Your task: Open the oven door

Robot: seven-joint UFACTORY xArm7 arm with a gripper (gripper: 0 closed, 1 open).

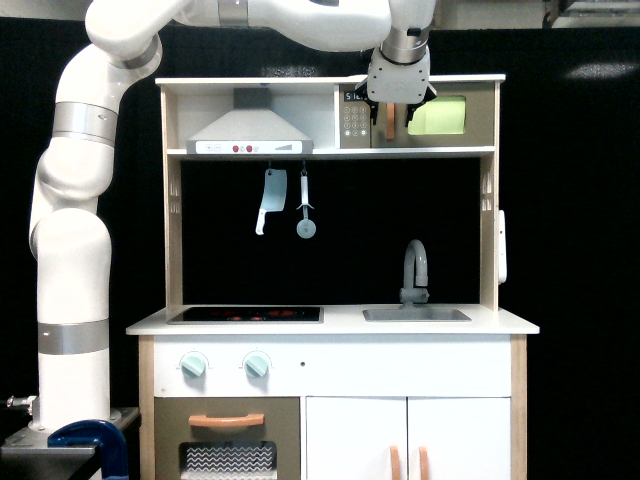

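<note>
The orange handle [390, 122] is upright next to the keypad. The oven door [445, 115] will swing out to the side around its opposite edge when I pull.
The oven door [440, 116] is the small taupe panel with a yellow-green window in the top right compartment of the toy kitchen, and it sits flush in its frame. Its short vertical orange handle [390, 127] runs along the door's left edge, beside a keypad [353, 120]. My gripper [390, 120] hangs from the white arm directly in front of that handle. It is open, with one dark finger on each side of the orange bar and a visible gap to it. The gripper body hides the handle's upper part.
A grey range hood [248, 130] fills the compartment to the left. A toy cleaver [270, 200] and a pizza cutter [303, 215] hang below the shelf. Lower down are a faucet [414, 270], a sink, a hob, a larger taupe door with a horizontal orange handle [226, 421], and white cabinet doors.
</note>
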